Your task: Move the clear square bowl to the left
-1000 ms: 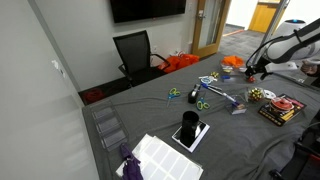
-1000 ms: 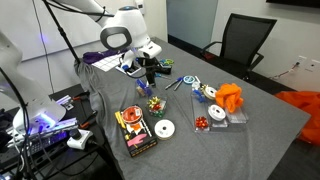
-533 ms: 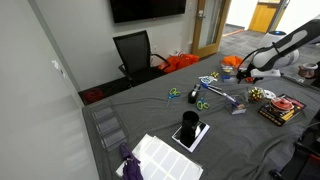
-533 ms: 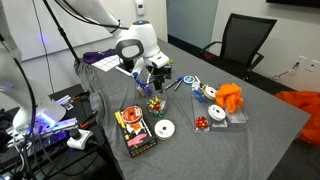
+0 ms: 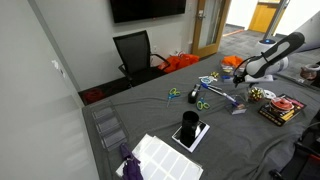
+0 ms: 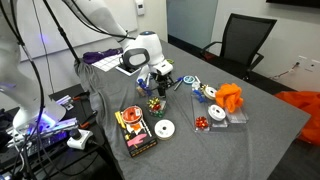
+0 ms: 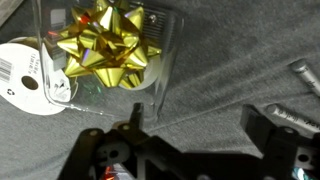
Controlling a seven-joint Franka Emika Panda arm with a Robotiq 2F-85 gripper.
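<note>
I expect the clear square bowl (image 7: 160,88) to take the gold bow (image 7: 108,46) along when I lift the bowl, because the gold bow is inside the bowl's clear sides.
The clear square bowl (image 5: 238,109) is a small see-through dish on the grey cloth, with gold and red bows in it, near the white ribbon spool. It also shows in an exterior view (image 6: 143,89), holding the gold bow. I can pick it out in the wrist view. My gripper (image 5: 243,78) hangs above the cloth, beside the bowl and apart from it; it also shows from the other side (image 6: 160,82). In the wrist view the gripper (image 7: 197,125) is open and empty, its two fingers (image 7: 133,120) wide apart over bare cloth.
The clear square bowl with a gold bow (image 7: 100,45) and the white ribbon spool (image 7: 25,80) lie just ahead of my left finger. Silver marker pens (image 7: 303,75) lie to the right. Scissors (image 5: 205,103), a black box (image 5: 280,108) and a black holder (image 5: 190,130) stand nearby.
My gripper has moved lower and further over the table, toward the bow and the bowl. The jaws stay open. No object has moved.
</note>
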